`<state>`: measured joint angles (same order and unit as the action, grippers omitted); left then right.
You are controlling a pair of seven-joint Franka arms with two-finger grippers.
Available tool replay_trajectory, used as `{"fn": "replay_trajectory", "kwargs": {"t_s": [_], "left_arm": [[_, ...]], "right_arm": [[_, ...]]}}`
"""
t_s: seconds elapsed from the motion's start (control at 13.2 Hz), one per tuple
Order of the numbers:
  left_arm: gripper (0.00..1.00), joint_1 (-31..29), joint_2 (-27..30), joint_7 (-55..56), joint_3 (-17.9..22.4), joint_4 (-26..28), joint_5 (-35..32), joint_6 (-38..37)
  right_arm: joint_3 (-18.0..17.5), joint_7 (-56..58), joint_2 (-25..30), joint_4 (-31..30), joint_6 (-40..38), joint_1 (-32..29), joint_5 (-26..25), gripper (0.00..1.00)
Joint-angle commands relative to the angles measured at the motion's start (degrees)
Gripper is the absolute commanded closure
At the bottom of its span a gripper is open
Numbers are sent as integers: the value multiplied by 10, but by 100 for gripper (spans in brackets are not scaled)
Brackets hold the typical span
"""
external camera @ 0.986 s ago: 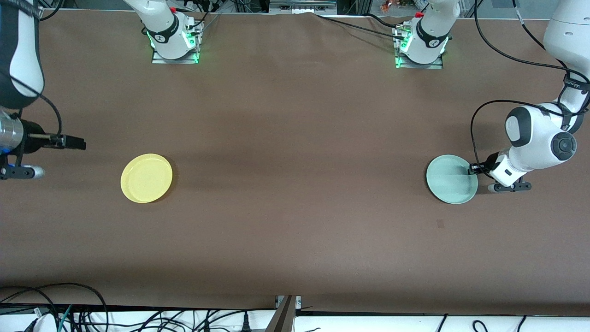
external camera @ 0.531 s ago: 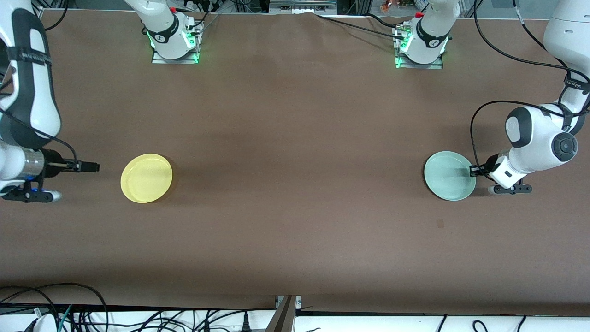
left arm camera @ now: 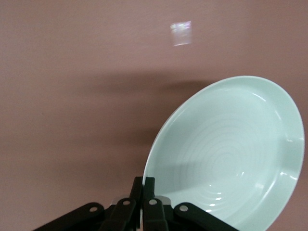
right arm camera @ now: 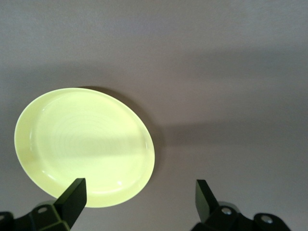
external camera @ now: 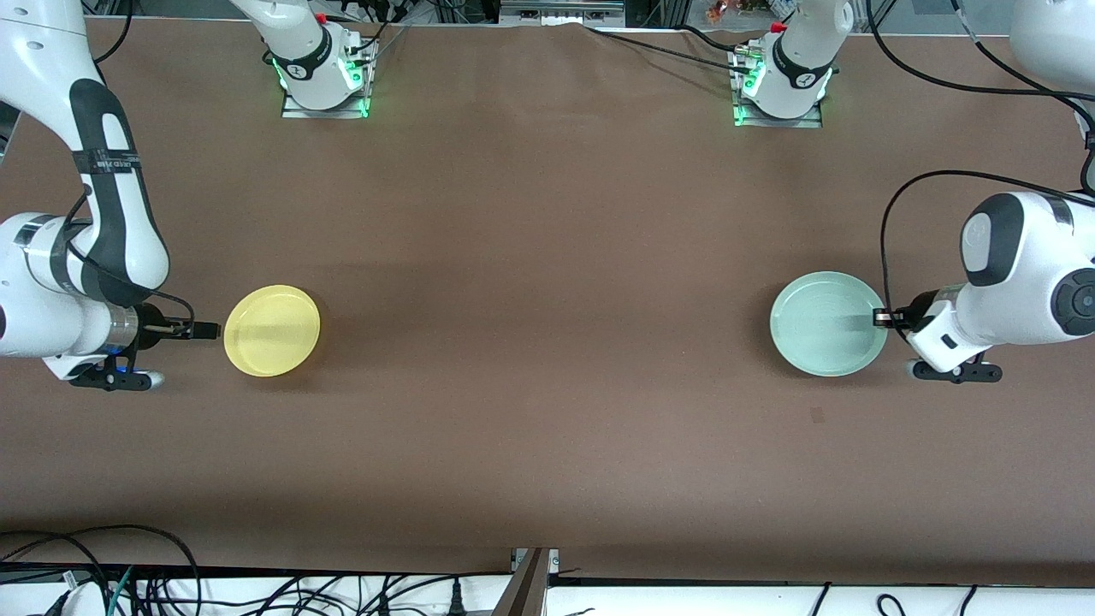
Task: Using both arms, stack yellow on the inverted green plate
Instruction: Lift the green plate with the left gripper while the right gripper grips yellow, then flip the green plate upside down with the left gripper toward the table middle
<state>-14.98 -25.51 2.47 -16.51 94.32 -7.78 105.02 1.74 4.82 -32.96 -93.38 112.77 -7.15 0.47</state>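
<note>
I can see the yellow plate's rim (external camera: 227,330) in line with the open gap of my right gripper. I should go on moving in until the fingers are on both sides of that rim, then close them.
The pale green plate (external camera: 821,329) is toward the left arm's end of the table, open side up. My left gripper (external camera: 881,319) is shut on its rim at the edge closest to that table end. In the left wrist view the green plate (left arm camera: 231,159) stands tilted, with its rim pinched by my left gripper (left arm camera: 148,192). The yellow plate (external camera: 272,329) lies flat and upright toward the right arm's end. My right gripper (external camera: 210,329) is low beside its rim, open. In the right wrist view the yellow plate (right arm camera: 84,144) lies off to one side of my right gripper (right arm camera: 139,197), with one finger (right arm camera: 74,197) at its edge.
The two arm bases (external camera: 323,77) (external camera: 780,81) stand along the table edge farthest from the front camera. Cables (external camera: 128,582) hang below the nearest edge. A small dark mark (external camera: 817,415) lies on the brown cloth, nearer the camera than the green plate.
My left gripper has closed on the green plate's rim, tipped it up and shifted it toward the table's middle. My right arm has come down and moved in to the yellow plate's edge.
</note>
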Motion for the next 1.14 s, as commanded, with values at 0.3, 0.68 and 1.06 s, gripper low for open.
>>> {"fn": "replay_trajectory", "kwargs": {"t_s": [0.3,0.68,1.06], "left_arm": [[100,200,-10,219,7,-93,-93,-95],[100,373,-28,430,15,-100,-182,-134],[100,540,-134,567,34,-214,-320,-208]], "right_arm": [[-5,52,-14,-60,73,-30,40,0],[-4,103,-20,-70,89,-35,59,0],[-4,200,-41,-73,131,-45,146,0]]}}
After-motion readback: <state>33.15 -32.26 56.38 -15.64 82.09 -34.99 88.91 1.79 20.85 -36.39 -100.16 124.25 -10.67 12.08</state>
